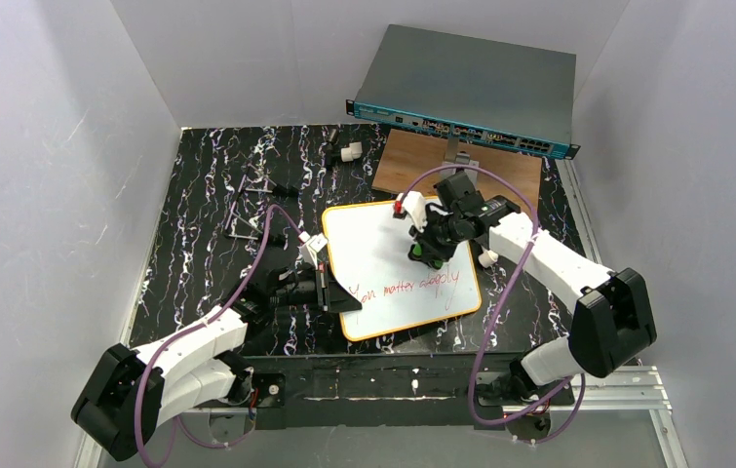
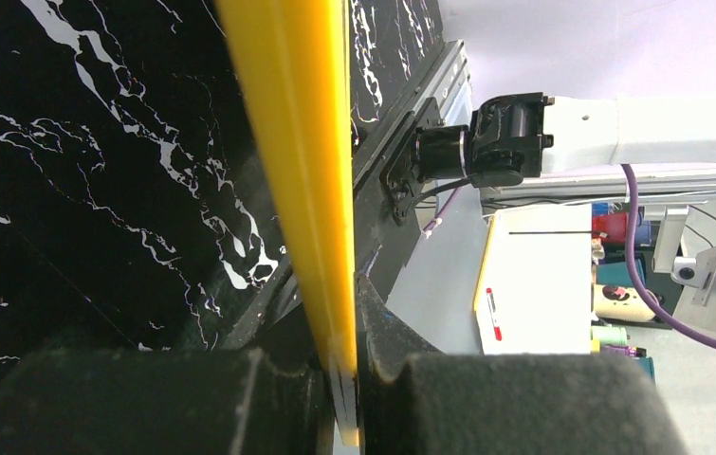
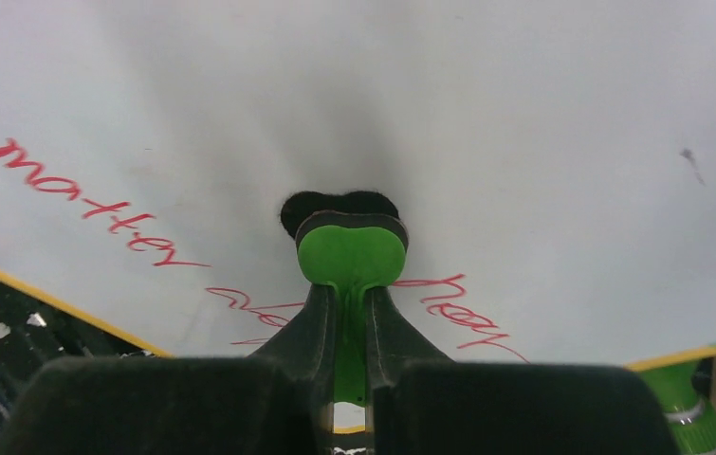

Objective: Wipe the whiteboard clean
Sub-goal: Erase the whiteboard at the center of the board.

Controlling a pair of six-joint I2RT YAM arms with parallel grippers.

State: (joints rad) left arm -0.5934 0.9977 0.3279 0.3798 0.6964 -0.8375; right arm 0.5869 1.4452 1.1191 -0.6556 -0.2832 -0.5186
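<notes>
The green eraser's felt pad (image 3: 339,208) is resting on clean whiteboard past the red handwriting, so the robot's right gripper should pull the eraser back over the last red word (image 1: 441,279).
The whiteboard (image 1: 383,244) is held up above the black marbled table, white with a yellow-orange rim. Red handwriting (image 1: 412,285) runs along its near part. My left gripper (image 1: 329,285) is shut on the board's left rim; the left wrist view shows the yellow rim (image 2: 297,171) pinched between the pads at the gripper (image 2: 354,379). My right gripper (image 1: 432,249) is over the board's right half, shut on a green eraser (image 3: 351,251) whose dark felt pad presses on the white surface (image 3: 335,95), just above the red writing (image 3: 98,204).
A brown wooden board (image 1: 461,166) and a grey network switch (image 1: 471,88) lie behind the whiteboard. My right arm's white wrist camera, with its red cable plug, is over the board's far part. A white piece (image 1: 349,153) and metal clips (image 1: 247,219) lie at the back left.
</notes>
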